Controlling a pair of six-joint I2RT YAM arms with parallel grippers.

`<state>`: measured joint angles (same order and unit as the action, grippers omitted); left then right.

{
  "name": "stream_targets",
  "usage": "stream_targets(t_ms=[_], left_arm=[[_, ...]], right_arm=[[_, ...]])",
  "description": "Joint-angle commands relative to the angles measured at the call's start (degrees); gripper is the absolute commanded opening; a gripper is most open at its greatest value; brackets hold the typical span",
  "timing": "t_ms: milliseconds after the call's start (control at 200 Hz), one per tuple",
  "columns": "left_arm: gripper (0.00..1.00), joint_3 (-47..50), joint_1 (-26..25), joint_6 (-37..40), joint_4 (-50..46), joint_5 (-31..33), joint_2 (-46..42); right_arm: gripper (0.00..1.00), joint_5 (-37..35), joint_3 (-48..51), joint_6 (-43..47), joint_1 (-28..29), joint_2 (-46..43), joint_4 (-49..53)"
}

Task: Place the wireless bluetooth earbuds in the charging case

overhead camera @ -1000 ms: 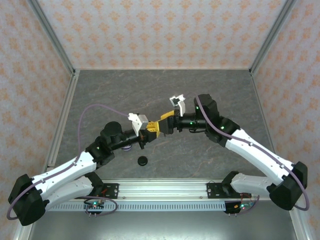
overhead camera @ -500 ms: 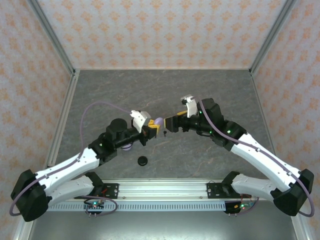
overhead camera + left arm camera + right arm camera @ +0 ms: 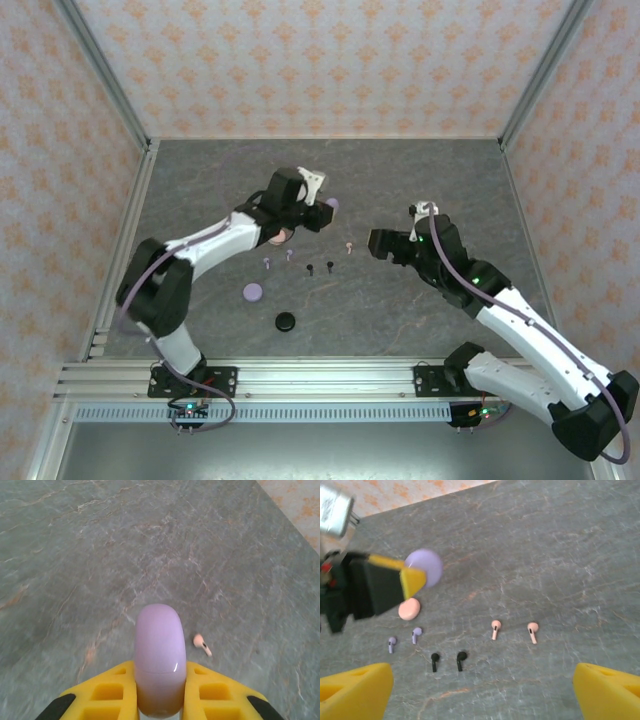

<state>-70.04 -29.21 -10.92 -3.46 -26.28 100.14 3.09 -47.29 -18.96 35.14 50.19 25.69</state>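
The grey table [image 3: 346, 217] past the pink earbuds is clear for the held lavender case [image 3: 333, 203], so my left gripper should keep lowering the case until it rests there.
My left gripper [image 3: 322, 208] is shut on a closed lavender charging case [image 3: 331, 205], held edge-on between the yellow fingers [image 3: 115, 690] above the far middle of the table; the case [image 3: 159, 650] sticks out past the fingertips. Pairs of earbuds lie in a loose row on the grey table: lavender [image 3: 416, 634], black [image 3: 461, 660] and pink [image 3: 495, 628]. One pink earbud [image 3: 202, 644] shows just right of the held case. My right gripper [image 3: 378, 241] hangs open to the right of the row, its fingers [image 3: 355, 690] wide apart with nothing between them.
A pink oval case [image 3: 280, 237] lies under the left gripper. A lavender disc [image 3: 253, 292] and a black disc [image 3: 287, 321] lie nearer the front. Patterned walls and metal posts close in the table [image 3: 450, 180] on three sides.
The grippers met at the table's middle with the lavender case between them. The right one let go, opened and drew back right. The left arm swung the case toward the far side.
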Motion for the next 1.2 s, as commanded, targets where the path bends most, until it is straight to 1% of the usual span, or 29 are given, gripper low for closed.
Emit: stream_targets(t_ms=[0, 110, 290, 415, 510, 606, 711, 781, 951, 1021, 1196], left_arm=[[0.0, -6.79, 0.39, -1.97, -7.49, -2.46, 6.71], [0.0, -14.28, 0.76, -4.32, -9.42, -3.99, 14.73], [0.0, -22.55, 0.91, -8.92, -9.65, -6.73, 23.18], [0.04, -24.9, 1.0, -11.62, -8.78, -6.85, 26.42], [0.1, -25.83, 1.16, -12.71, -8.34, -7.08, 28.1], [0.16, -25.89, 1.66, -14.48, -7.29, -7.62, 29.48], [0.28, -25.08, 1.97, -14.86, -7.21, -6.24, 29.9], [0.34, -24.94, 2.01, -14.11, -8.08, -5.33, 29.76], [0.44, -25.19, 2.29, -12.49, -10.38, -4.16, 29.95], [0.46, -24.91, 2.4, -11.94, -10.86, -3.42, 29.53], [0.53, -22.48, 2.56, -10.12, -11.03, 0.04, 25.97]], right_arm=[[0.93, -2.69, 1.11, -1.52, -0.24, -2.26, 1.31], [0.93, -2.72, 1.88, -1.85, -0.16, -2.86, 2.4], [0.93, -1.89, 3.54, -2.25, -0.22, -3.61, 2.66], [0.93, -0.99, 4.36, -2.29, -0.21, -3.7, 2.61], [0.94, -0.64, 4.9, -2.15, -0.24, -3.7, 2.57], [0.95, -0.46, 5.05, -1.89, -0.23, -3.65, 2.69], [0.95, -0.54, 5.1, -1.52, -0.24, -3.7, 3.18], [0.95, -0.63, 5.16, -1.36, -0.22, -3.7, 3.46], [0.95, -0.9, 5.14, -0.76, -0.24, -3.7, 3.99], [0.96, -1.22, 4.97, -0.51, -0.24, -3.7, 4.34], [0.98, -1.52, 4.92, 0.07, -0.2, -3.68, 4.98]])
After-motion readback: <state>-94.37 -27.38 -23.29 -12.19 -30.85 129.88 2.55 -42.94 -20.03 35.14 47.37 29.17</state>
